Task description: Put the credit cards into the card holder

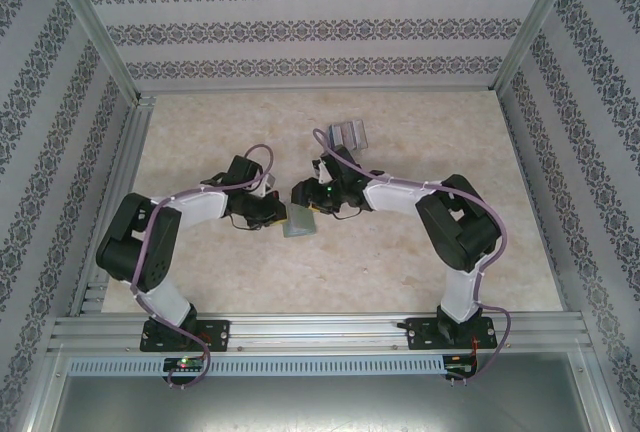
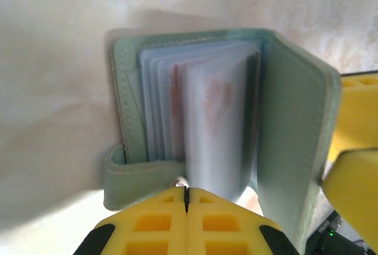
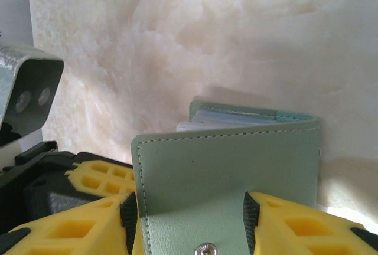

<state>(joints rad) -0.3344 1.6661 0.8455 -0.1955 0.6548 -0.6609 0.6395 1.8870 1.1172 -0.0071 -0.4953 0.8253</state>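
Note:
The cover (image 2: pixel 295 113) stands half open and my left gripper is at the strap, so my left gripper should push the cover down while my right gripper takes the strap (image 2: pixel 142 181).
The card holder (image 1: pixel 299 222) is a grey-green wallet resting on the table between both arms at mid table. In the left wrist view the card holder (image 2: pixel 295 125) stands open, its clear sleeves (image 2: pixel 207 119) fanned out. My right gripper (image 3: pixel 190 213) is open at the card holder (image 3: pixel 236 160), its fingers apart over the cover with the snap stud. My left gripper (image 2: pixel 186 191) is shut, its tips at the holder's lower edge by the strap; I cannot tell if a sleeve is pinched. From above, the left gripper (image 1: pixel 270 214) and right gripper (image 1: pixel 305 202) meet at the holder. The credit cards (image 1: pixel 350 134) lie as a small silvery block farther back.
The pale stone-patterned table (image 1: pixel 420 252) is fenced by a metal frame (image 1: pixel 320 327) and patterned walls. The right gripper's yellow fingers (image 2: pixel 354 149) crowd the holder's right side. The left arm's camera housing (image 3: pixel 23 90) sits close on the right wrist view's left.

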